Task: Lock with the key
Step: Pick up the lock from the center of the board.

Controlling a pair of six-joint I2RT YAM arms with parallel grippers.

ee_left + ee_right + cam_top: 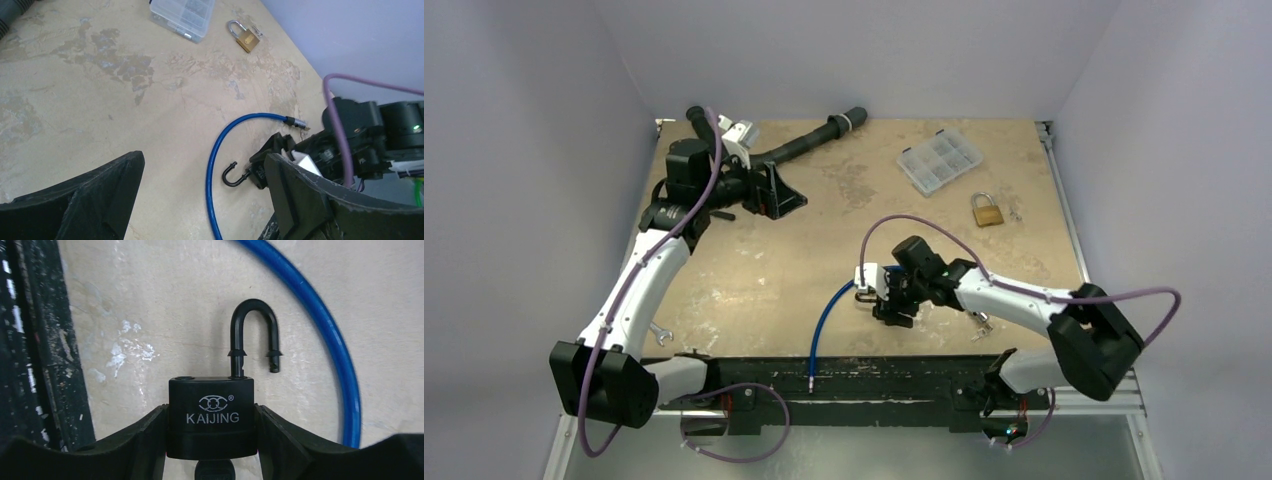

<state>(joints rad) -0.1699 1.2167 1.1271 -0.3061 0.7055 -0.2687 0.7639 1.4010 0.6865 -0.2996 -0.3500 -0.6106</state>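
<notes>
Next, I take the shackle's bend with my left gripper first, as my right gripper is on the padlock's body and the shackle's loose end is swung away from its hole.
A black KAIJING padlock lies on the table between my right gripper's fingers. My right gripper is shut on its body from both sides. Its shackle is open, with the free end swung out beside the body. A black key sits in the bottom of the lock, mostly hidden. In the top view my right gripper is at the near middle of the table. My left gripper is open and empty at the far left, and its wrist view shows the padlock from afar.
A blue cable curves just left of the padlock. A brass padlock and a clear organizer box lie at the far right. A black pipe lies at the back. A small wrench lies at the near left.
</notes>
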